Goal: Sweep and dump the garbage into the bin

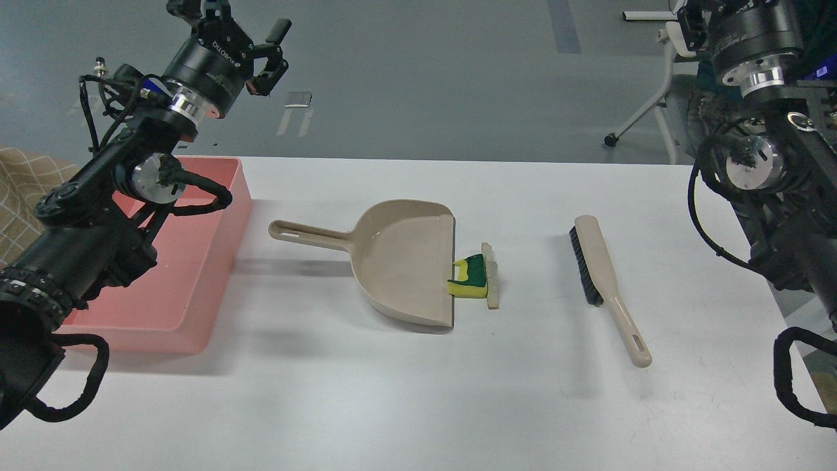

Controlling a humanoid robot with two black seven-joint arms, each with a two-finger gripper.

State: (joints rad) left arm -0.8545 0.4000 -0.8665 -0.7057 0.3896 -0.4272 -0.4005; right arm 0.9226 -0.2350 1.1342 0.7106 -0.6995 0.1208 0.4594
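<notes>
I expect the yellow sponge piece [469, 278] to tip and turn when I push the dustpan toward the garbage, since it lies partly over the dustpan's open edge [453, 284].
The garbage is a yellow sponge piece with a green layer [471, 277] and a thin pale-beige slice [492, 278]. Both lie on the white table against the open lip of the beige dustpan [402, 258]. The salmon-pink bin [183, 275] stands at the table's left edge, partly behind my left arm. My left gripper [237, 23] is open and empty, raised high above the bin's far end. My right arm's wrist [752, 46] is at the top right; its fingers are cut off by the frame's top edge.
A beige brush with black bristles [605, 281] lies to the right of the garbage, handle toward me. An office chair [654, 111] stands beyond the table's far right. A beige checked cloth [26, 196] is at the far left.
</notes>
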